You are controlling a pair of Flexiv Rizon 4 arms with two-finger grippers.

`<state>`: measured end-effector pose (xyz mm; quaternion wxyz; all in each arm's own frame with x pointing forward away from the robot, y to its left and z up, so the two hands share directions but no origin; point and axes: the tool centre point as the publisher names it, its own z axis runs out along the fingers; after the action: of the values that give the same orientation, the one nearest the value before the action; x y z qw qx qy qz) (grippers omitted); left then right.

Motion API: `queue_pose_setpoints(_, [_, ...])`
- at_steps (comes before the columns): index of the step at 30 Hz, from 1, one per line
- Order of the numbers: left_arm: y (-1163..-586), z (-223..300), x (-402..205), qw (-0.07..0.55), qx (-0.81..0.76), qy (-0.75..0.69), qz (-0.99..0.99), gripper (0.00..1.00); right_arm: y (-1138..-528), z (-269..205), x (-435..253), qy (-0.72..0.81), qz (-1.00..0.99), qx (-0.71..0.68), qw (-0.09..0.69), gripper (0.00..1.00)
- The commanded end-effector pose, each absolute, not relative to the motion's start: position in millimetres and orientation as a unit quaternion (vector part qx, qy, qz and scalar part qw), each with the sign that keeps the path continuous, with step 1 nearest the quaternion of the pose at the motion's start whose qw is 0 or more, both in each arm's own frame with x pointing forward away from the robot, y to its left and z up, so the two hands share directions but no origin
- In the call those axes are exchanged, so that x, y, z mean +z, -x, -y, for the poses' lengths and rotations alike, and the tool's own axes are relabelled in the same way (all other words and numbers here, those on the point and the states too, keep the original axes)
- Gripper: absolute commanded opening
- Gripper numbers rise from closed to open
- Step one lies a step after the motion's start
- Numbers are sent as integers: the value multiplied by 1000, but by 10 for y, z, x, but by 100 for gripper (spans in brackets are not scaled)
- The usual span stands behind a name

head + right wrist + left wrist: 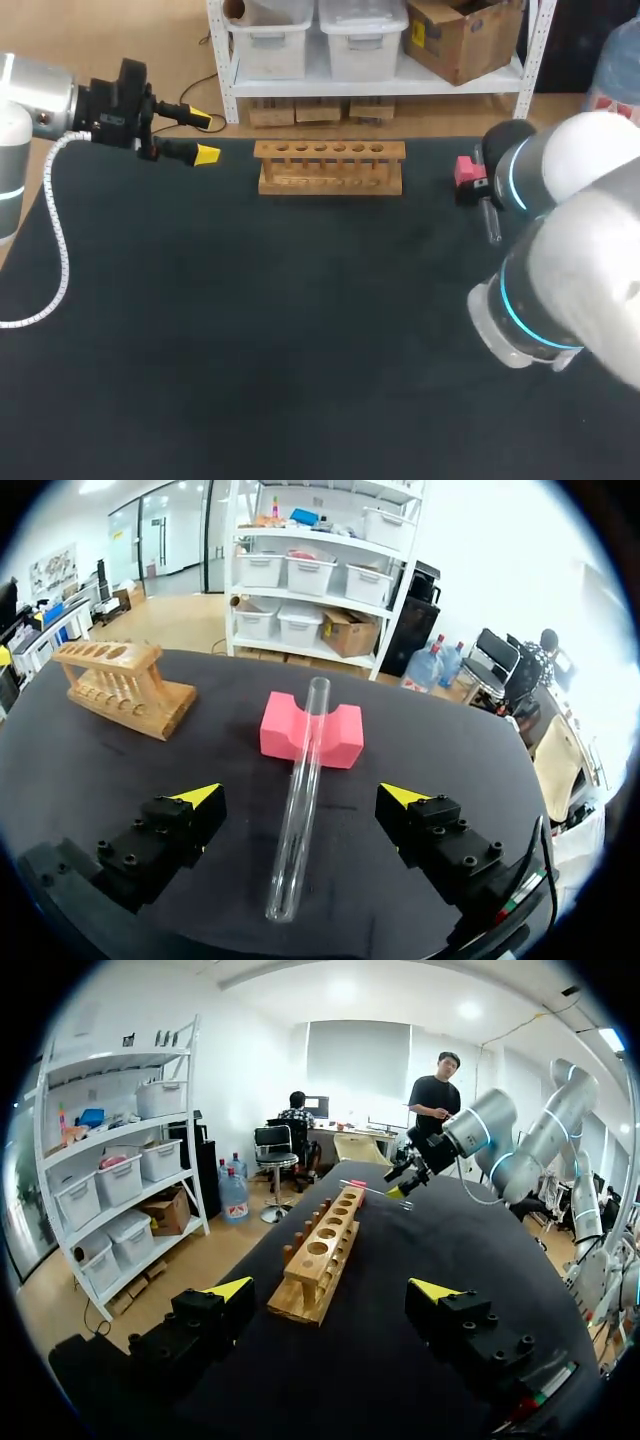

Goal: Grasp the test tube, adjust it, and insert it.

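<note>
The notch (315, 718) is open on top, so I expect the test tube (491, 220) to come free and leave the pink foam block behind when I lift it.
A clear glass test tube (306, 760) lies on the black mat, its far end resting in the notch of a pink foam block (311, 732). My right gripper (300, 794) is open and straddles the tube, with one finger on each side and neither touching it. In the head view the tube (491, 222) and the block (466, 170) lie at the right, just left of my right arm. The wooden rack (330, 167) with a row of holes stands at the back middle. My left gripper (206, 137) hovers open and empty left of the rack (320, 1255).
The black mat (280, 330) covers the whole table. A white coiled cable (55, 250) hangs from my left arm over the table's left part. My right arm's bulky joints (560, 270) fill the right side.
</note>
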<state>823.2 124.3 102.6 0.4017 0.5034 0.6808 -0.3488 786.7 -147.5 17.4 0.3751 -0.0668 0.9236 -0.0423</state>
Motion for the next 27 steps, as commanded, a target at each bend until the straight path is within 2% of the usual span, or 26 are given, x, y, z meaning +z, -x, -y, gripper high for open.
queue_pose_setpoints(1, [-8225,-1248,1020,403,-349,-503,-680,100,-7916,1468,82,59,-916,-55,393,100])
queue_pose_setpoints(27, [-8225,-1248,1020,403,-349,-503,-680,100,-8129,1544,-57,65,-917,-21,393,100])
